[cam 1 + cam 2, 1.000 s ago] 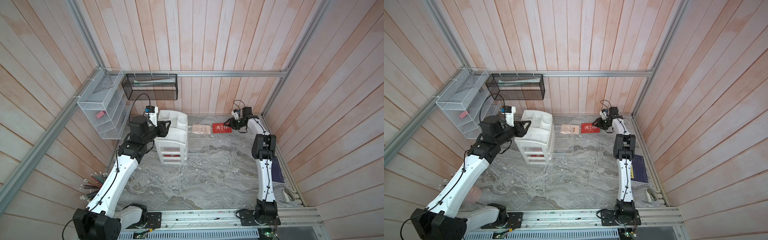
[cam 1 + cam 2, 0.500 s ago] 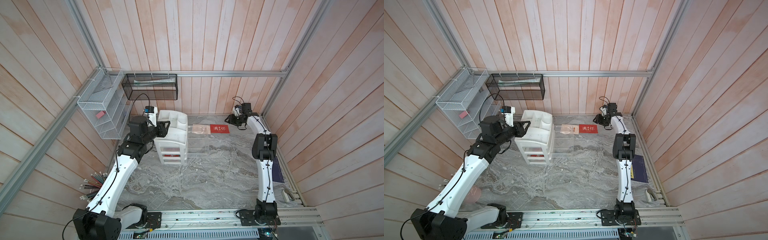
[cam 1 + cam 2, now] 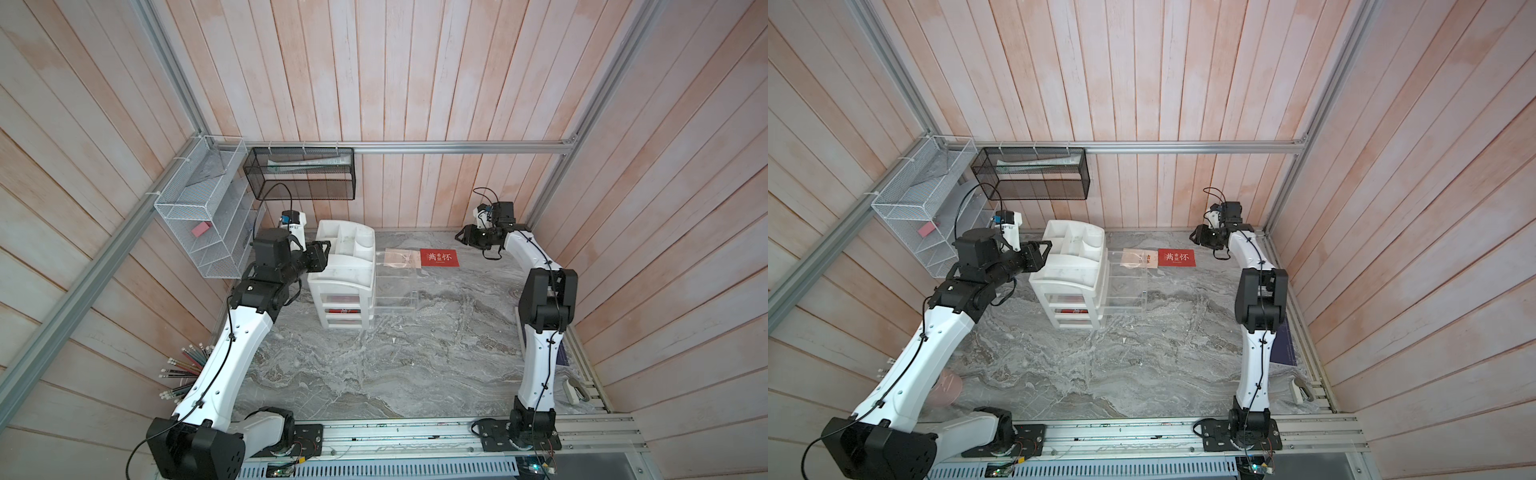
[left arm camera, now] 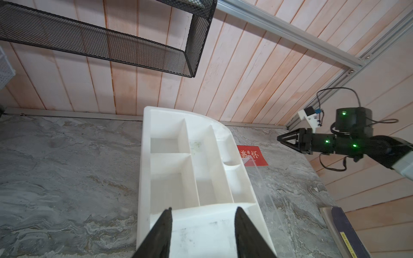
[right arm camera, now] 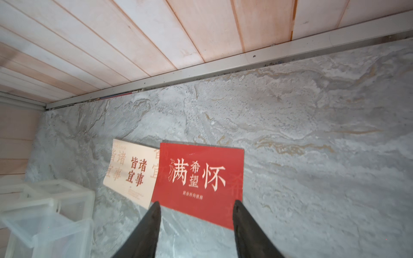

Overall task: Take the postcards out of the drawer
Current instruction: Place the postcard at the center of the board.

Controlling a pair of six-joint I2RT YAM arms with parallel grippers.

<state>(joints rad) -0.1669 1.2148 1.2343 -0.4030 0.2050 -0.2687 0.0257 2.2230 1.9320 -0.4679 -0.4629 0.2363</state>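
Observation:
The clear drawers (image 3: 397, 293) are sticking out of the drawer unit. My left gripper should hold the unit's side rim (image 4: 144, 202) to keep the unit steady while my right gripper closes the drawers.
Two postcards lie flat on the marble table by the back wall: a beige one (image 3: 401, 258) (image 5: 131, 172) and, touching its right edge, a red one (image 3: 440, 257) (image 5: 199, 178) (image 4: 252, 156). The white drawer unit (image 3: 345, 282) stands to their left with two clear drawers (image 3: 395, 270) pulled out toward them. Something red shows inside its lower part (image 3: 343, 309). My right gripper (image 3: 459, 239) (image 5: 196, 205) hangs open and empty just right of the red card. My left gripper (image 3: 328, 245) (image 4: 203, 209) is open, its fingers above the unit's top tray at its left end.
A black mesh basket (image 3: 299, 172) and a white wire shelf (image 3: 199, 220) hang on the back-left walls. Pencils (image 3: 183, 374) stick out at the left wall. A navy booklet (image 4: 344, 230) and a small white device (image 3: 575, 390) lie along the right edge.
My right gripper has let go of the red postcard, which now lies flat beside the beige one, and has risen. The left arm has moved a little to the left.

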